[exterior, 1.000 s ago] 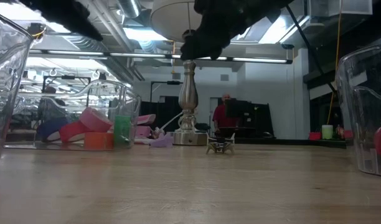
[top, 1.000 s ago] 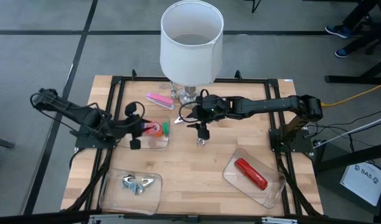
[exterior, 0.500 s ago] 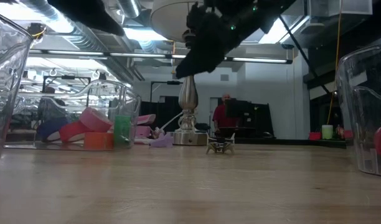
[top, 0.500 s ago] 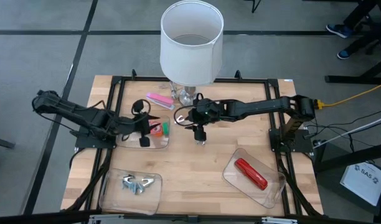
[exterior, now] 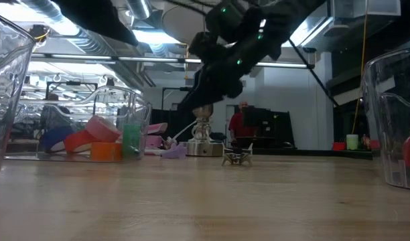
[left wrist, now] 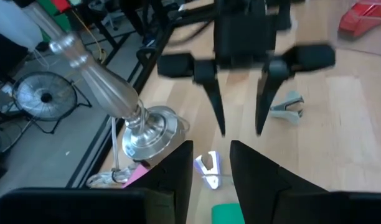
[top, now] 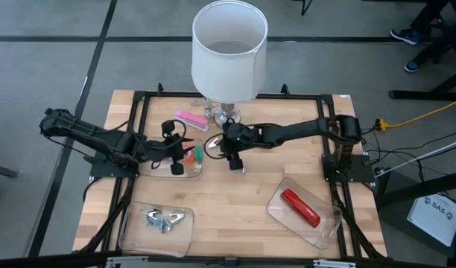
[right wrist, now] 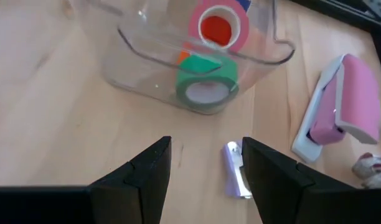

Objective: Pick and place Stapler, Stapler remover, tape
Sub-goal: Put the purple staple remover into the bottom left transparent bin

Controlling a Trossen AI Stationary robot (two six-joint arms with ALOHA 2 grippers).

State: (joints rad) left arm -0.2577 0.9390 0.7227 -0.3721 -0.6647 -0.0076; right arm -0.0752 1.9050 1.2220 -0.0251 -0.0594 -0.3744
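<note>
My right gripper goes on down before it closes, until my open fingers are close above the lavender stapler remover (exterior: pixel 173 152), which lies clear of the tape container and below them, nearer to one finger than the other.
My right gripper (top: pixel 233 158) (right wrist: pixel 205 177) is open and reaches in from the table's right. It hovers above a lavender stapler remover (right wrist: pixel 235 177) lying on the wood. A grey stapler remover (left wrist: pixel 286 106) (exterior: pixel 237 158) lies on the table just near-right of it. My left gripper (top: pixel 176 158) (left wrist: pixel 210 180) hangs open over the clear tape container (top: pixel 191 172). That container holds green (right wrist: pixel 206 84), pink (right wrist: pixel 219 25) and orange (exterior: pixel 106 150) tape rolls. A pink stapler (top: pixel 191 119) lies flat near the lamp base (left wrist: pixel 147 127).
A tall lamp with a white shade (top: pixel 229 49) stands at the far middle of the table. A clear tray (top: pixel 323 223) at the near right holds a red stapler (top: pixel 299 207). Another tray (top: pixel 135 237) at the near left holds metal stapler removers (top: pixel 162 219). Bare wood lies between the trays.
My right gripper has moved toward the table's left edge and come lower, past the grey stapler remover, which stays where it was. My left gripper has moved toward the table's right, farther over the tape container.
</note>
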